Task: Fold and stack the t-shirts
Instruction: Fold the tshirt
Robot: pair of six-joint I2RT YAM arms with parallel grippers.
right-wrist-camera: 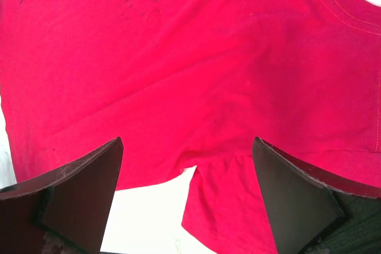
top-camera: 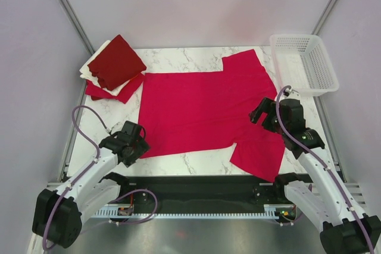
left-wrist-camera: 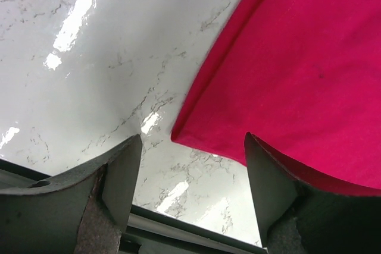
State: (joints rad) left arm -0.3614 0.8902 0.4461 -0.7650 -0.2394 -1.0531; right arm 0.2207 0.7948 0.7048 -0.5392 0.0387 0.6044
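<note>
Next, I grab the sleeve [top-camera: 271, 168] with my right gripper before the inward fold, because the near sleeve [top-camera: 257, 156] sticks out toward the rail, far from my left gripper at the hem corner.
A bright crimson t-shirt [top-camera: 202, 111] lies spread flat on the marble table [top-camera: 178, 162], with its sleeves toward the right. My left gripper [top-camera: 137, 144] hovers at the shirt's near-left hem corner. In the left wrist view that gripper [left-wrist-camera: 192, 136] is open, with the crimson t-shirt's [left-wrist-camera: 297, 57] corner just ahead of the gap and one finger over the fabric edge. My right gripper [top-camera: 262, 115] is over the near sleeve's armpit. The right wrist view shows this gripper [right-wrist-camera: 187, 140] open above the crimson t-shirt [right-wrist-camera: 178, 57], holding nothing. A stack of folded t-shirts [top-camera: 116, 63], dark red on top, sits at the back left.
A white lattice basket [top-camera: 303, 63] stands at the back right corner, beside the far sleeve. The table's near edge with a black rail [top-camera: 196, 188] runs just below the shirt. Grey walls close in on both sides.
</note>
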